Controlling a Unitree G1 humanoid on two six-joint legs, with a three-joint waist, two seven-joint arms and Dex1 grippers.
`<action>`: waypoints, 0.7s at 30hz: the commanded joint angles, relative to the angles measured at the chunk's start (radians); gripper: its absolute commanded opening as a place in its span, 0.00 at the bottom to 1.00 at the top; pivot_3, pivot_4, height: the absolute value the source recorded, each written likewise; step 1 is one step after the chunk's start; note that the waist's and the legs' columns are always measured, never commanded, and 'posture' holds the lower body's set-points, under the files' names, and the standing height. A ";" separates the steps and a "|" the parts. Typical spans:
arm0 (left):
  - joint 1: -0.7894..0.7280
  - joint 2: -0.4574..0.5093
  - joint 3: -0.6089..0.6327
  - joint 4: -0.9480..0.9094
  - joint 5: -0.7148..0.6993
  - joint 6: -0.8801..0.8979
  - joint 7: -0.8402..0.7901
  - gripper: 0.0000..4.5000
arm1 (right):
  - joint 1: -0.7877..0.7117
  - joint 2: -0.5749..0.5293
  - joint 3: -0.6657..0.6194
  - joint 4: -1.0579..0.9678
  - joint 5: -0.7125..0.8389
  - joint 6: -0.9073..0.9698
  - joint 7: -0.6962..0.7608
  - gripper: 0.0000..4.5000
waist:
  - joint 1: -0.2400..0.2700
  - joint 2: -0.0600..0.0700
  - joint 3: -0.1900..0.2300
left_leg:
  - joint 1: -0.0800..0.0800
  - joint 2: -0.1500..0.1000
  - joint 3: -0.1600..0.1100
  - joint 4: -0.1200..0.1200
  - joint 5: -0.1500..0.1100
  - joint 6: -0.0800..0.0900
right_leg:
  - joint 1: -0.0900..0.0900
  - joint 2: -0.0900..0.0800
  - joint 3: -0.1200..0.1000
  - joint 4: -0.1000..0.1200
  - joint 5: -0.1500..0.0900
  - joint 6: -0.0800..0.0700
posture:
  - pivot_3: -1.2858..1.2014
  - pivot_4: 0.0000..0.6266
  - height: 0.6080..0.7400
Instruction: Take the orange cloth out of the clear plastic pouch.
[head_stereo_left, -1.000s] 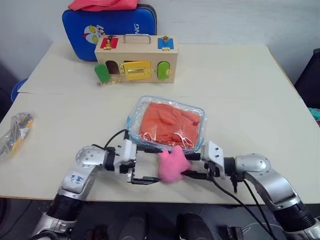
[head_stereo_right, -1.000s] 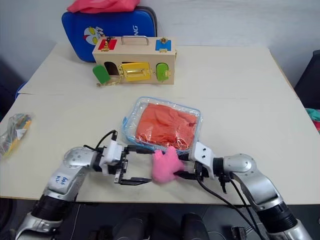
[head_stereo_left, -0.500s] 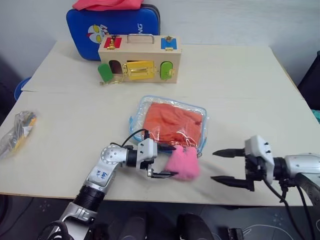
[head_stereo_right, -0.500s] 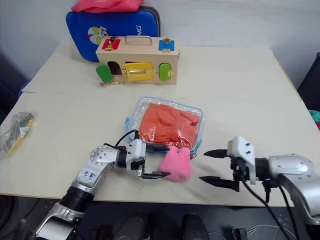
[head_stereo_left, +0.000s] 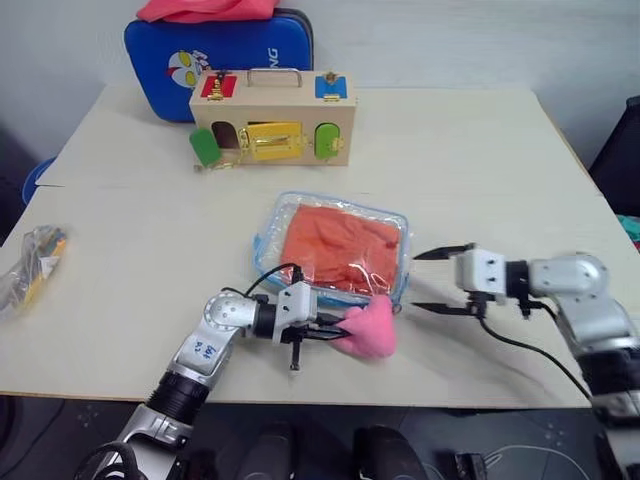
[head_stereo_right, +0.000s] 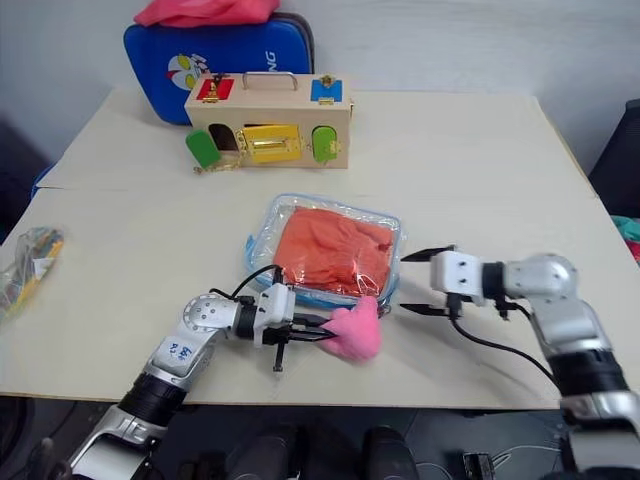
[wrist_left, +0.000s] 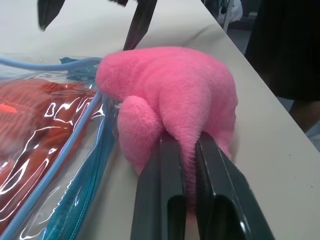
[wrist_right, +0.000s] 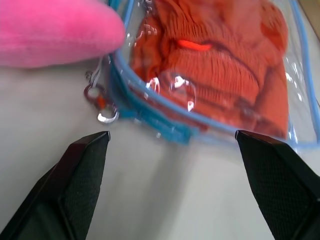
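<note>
Metal rings (wrist_right: 102, 103) join the pink lump to the zipper (wrist_right: 155, 120). The zipper will slide open when I hold the blue edge and pull the lump.
The clear plastic pouch (head_stereo_left: 266, 243) lies flat mid-table with the orange cloth (head_stereo_left: 335, 245) inside it. A small pink fuzzy lump (head_stereo_left: 368, 328) rests at the pouch's near right corner. My left gripper (head_stereo_left: 335, 333) is shut on the lump; in the left wrist view its fingers (wrist_left: 162, 190) pinch a flap of pink fuzz (wrist_left: 170, 95) beside the pouch's blue edging (wrist_left: 65, 165). My right gripper (head_stereo_left: 420, 282) stands open just right of the pouch, its fingers (wrist_right: 80, 165) spread wide before the pouch's zipper end (wrist_right: 150, 120) and small metal rings (wrist_right: 100, 105).
A wooden box (head_stereo_left: 272, 128) with coloured latches stands behind the pouch. Farther back is a blue case (head_stereo_left: 215, 50) with a pink-red cloth (head_stereo_left: 205, 8) on top. A crinkly clear bag (head_stereo_left: 30, 262) lies at the table's left edge.
My left gripper has shut on the pink lump. My right gripper has let go of it, swung out right, then come in beside the pouch's right edge, open.
</note>
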 joint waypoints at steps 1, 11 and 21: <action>0.008 0.010 0.002 -0.022 -0.012 0.041 -0.003 0.02 | -0.062 0.027 0.043 0.052 -0.035 -0.041 0.011 0.94 | 0.005 0.000 0.000 | 0.000 0.000 0.000 0.000 0.000 0.000 | 0.000 0.000 0.000 0.000 0.000 0.000 | 0.52 0.24 1.00; 0.064 0.043 0.023 -0.088 -0.053 0.105 -0.002 0.00 | -0.165 0.012 0.124 0.201 -0.106 -0.114 0.087 0.26 | 0.001 0.000 0.000 | -0.001 0.000 -0.001 0.000 0.000 0.000 | 0.000 0.000 0.000 0.000 0.000 0.000 | 0.52 0.24 1.00; 0.091 0.098 0.202 -0.090 -0.168 0.200 0.074 0.00 | -0.145 -0.015 0.103 0.208 -0.049 -0.205 0.135 0.01 | -0.007 0.000 0.000 | -0.001 0.001 -0.001 0.000 0.000 0.000 | -0.001 0.000 0.000 0.000 0.000 0.000 | 0.52 0.24 1.00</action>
